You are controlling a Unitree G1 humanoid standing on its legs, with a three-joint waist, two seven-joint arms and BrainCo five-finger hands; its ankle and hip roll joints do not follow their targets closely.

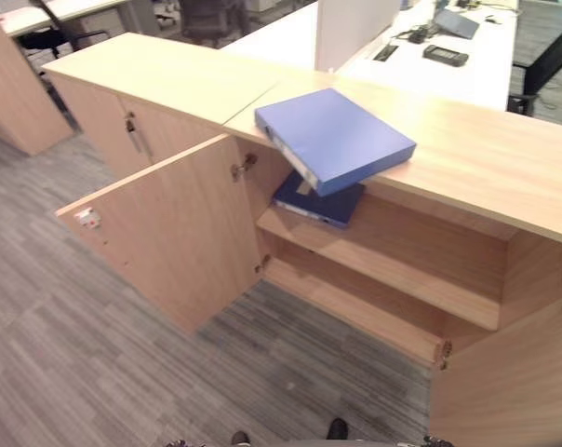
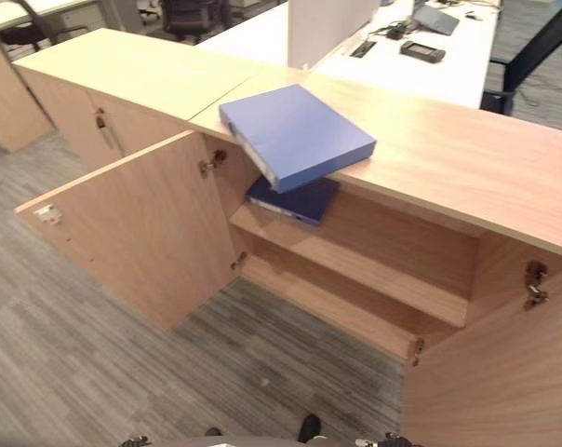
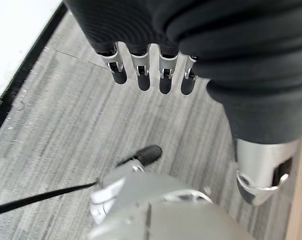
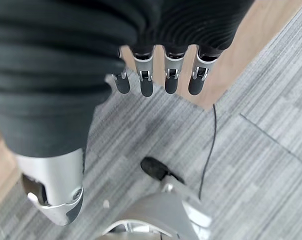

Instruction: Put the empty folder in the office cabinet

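The blue folder [image 1: 333, 132] will remain closed but tilt steeply when the robot carries it with both hands, so the jutting corner [image 1: 326, 182] won't stay level.
A blue folder [image 1: 337, 138] lies flat on the wooden top of the office cabinet [image 1: 486, 158], one corner jutting past the front edge. Below it both cabinet doors stand open: the left door [image 1: 169, 233] and the right door [image 1: 514, 372]. A darker blue folder [image 1: 316, 202] lies on the upper shelf [image 1: 383, 265] inside, right under the first one. My left hand [image 3: 151, 75] hangs over the grey carpet, fingers straight and holding nothing. My right hand [image 4: 161, 75] hangs likewise above the carpet beside a wooden panel, open and empty.
A second closed cabinet [image 1: 123, 102] adjoins on the left. White desks [image 1: 448, 65] with a phone and small items stand behind the cabinet, with office chairs further back. Grey carpet [image 1: 95, 354] lies in front of the open doors.
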